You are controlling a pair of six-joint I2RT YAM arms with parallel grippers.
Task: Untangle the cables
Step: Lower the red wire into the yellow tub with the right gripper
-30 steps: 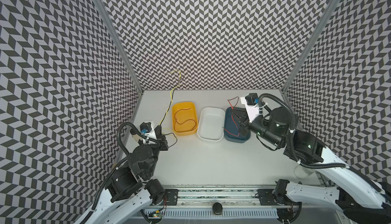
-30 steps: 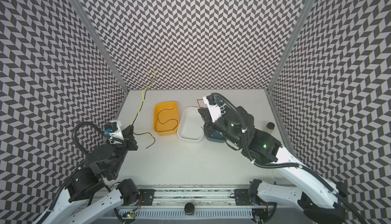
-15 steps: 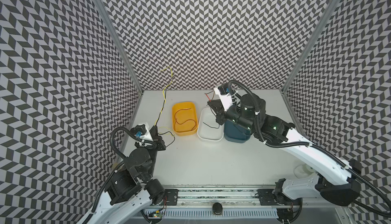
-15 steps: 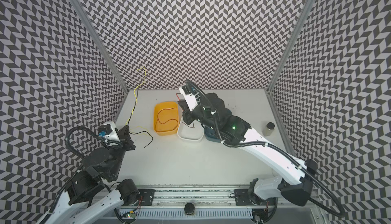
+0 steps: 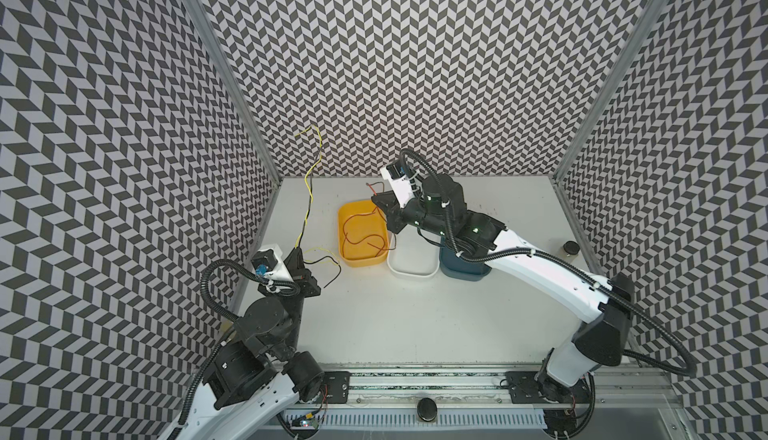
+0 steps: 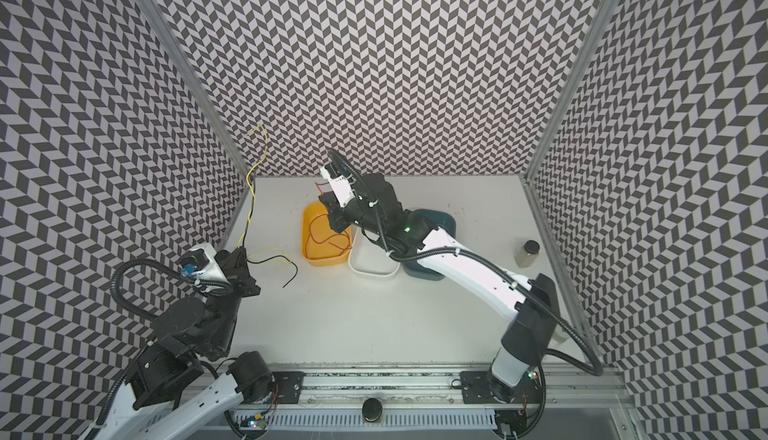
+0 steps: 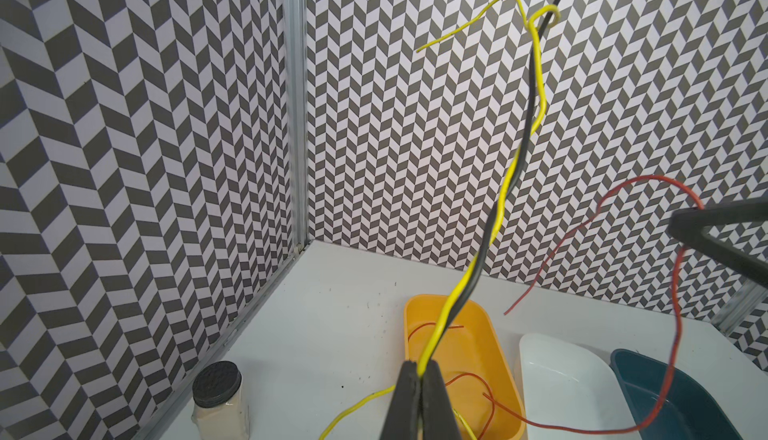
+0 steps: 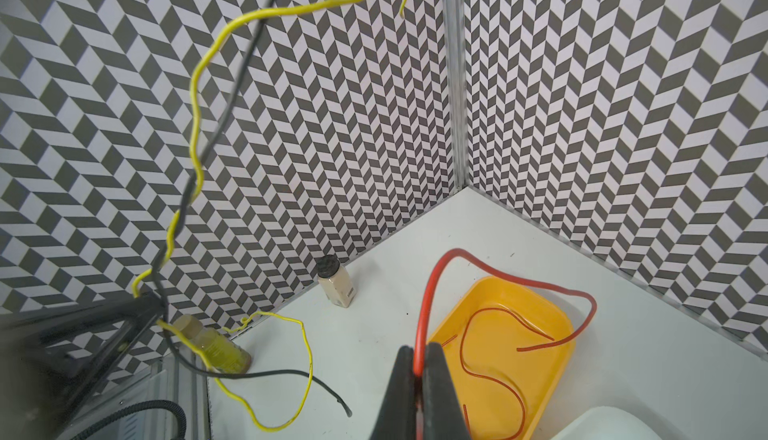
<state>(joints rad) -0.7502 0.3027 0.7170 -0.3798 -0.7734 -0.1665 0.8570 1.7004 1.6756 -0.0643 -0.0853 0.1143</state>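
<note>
The red cable in my right gripper (image 8: 434, 280) is hanging clear of the yellow and black cables, so I should keep bringing it down until it touches the yellow tub's bottom (image 5: 360, 235).
My left gripper (image 7: 420, 369) is shut on a yellow cable (image 7: 505, 193) and a black cable (image 7: 525, 135) twisted together, which rise toward the back left corner. In both top views it sits at the table's left side (image 5: 300, 251) (image 6: 241, 251). Loose yellow and black ends trail on the table (image 5: 328, 261). My right gripper (image 8: 419, 350) is shut on a red cable (image 8: 428, 301) and hangs above the yellow tub (image 8: 557, 334), as a top view also shows (image 5: 380, 205). Another thin red cable (image 8: 494, 375) lies curled inside that tub.
A white tub (image 5: 411, 269) and a dark blue tub (image 5: 461, 272) stand in a row right of the yellow tub (image 5: 345, 251). A black-capped jar (image 6: 527, 253) is at the right wall. Another jar (image 7: 218, 400) and a yellowish bottle (image 8: 212, 344) stand by the left wall.
My right arm has swung left from over the blue tub to above the yellow tub, carrying the red cable. The left gripper has stayed shut on the yellow and black cables.
</note>
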